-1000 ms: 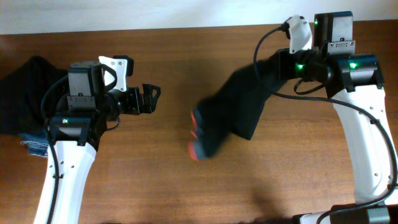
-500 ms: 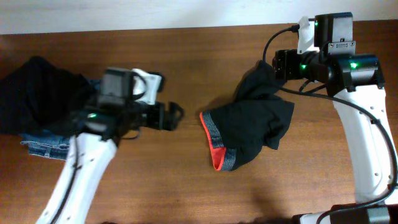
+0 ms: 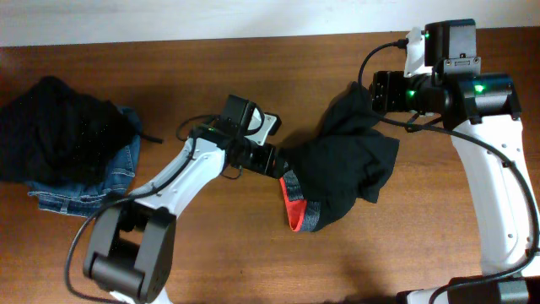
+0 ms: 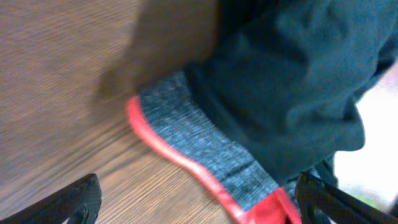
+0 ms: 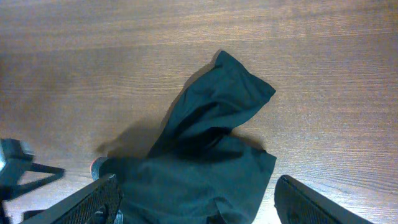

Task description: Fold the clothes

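Observation:
The black garment lies crumpled and its waistband is far from my right gripper, so next I raise the waistband high with my left gripper before both grippers spread out the cloth.
The clothes, a black garment with a red and grey waistband, lie crumpled on the wooden table right of centre. My left gripper is open at the garment's left edge. In the left wrist view the waistband runs between the wide-apart fingers of the left gripper, which hold nothing. My right gripper hovers over the garment's upper end. From the right wrist, the black cloth lies loose on the table below the open right gripper.
A bunched plain black garment lies on blue denim jeans at the table's left side. The table's far edge meets a white wall along the top.
The right gripper opened and let go of the garment, which dropped and settled on the table. The left arm swung right, from near the pile to the waistband.

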Available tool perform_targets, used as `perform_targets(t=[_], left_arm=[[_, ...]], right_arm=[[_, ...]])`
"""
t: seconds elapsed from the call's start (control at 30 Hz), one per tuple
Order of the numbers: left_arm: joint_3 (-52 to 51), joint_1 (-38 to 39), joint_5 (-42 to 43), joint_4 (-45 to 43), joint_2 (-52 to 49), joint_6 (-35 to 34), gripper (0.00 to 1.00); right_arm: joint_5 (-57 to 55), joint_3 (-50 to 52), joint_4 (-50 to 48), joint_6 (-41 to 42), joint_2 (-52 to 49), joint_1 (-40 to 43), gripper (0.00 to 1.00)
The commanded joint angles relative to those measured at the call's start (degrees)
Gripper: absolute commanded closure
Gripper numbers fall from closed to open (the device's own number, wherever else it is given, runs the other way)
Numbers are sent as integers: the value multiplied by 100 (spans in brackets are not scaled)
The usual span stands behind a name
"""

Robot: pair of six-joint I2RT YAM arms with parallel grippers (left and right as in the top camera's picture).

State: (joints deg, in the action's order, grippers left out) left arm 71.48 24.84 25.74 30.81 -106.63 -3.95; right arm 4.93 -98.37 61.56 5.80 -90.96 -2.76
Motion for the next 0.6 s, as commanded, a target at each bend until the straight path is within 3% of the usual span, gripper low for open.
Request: perform_targets(t=[0.0,0.57], left_arm=[[57,4,789,-131,-177,-76,1],[57,149,863,-435,-782,-76,1]], right_arm=[[-94,11,0,50,-44,26,16],[-94,11,2,50,-44,26,15]])
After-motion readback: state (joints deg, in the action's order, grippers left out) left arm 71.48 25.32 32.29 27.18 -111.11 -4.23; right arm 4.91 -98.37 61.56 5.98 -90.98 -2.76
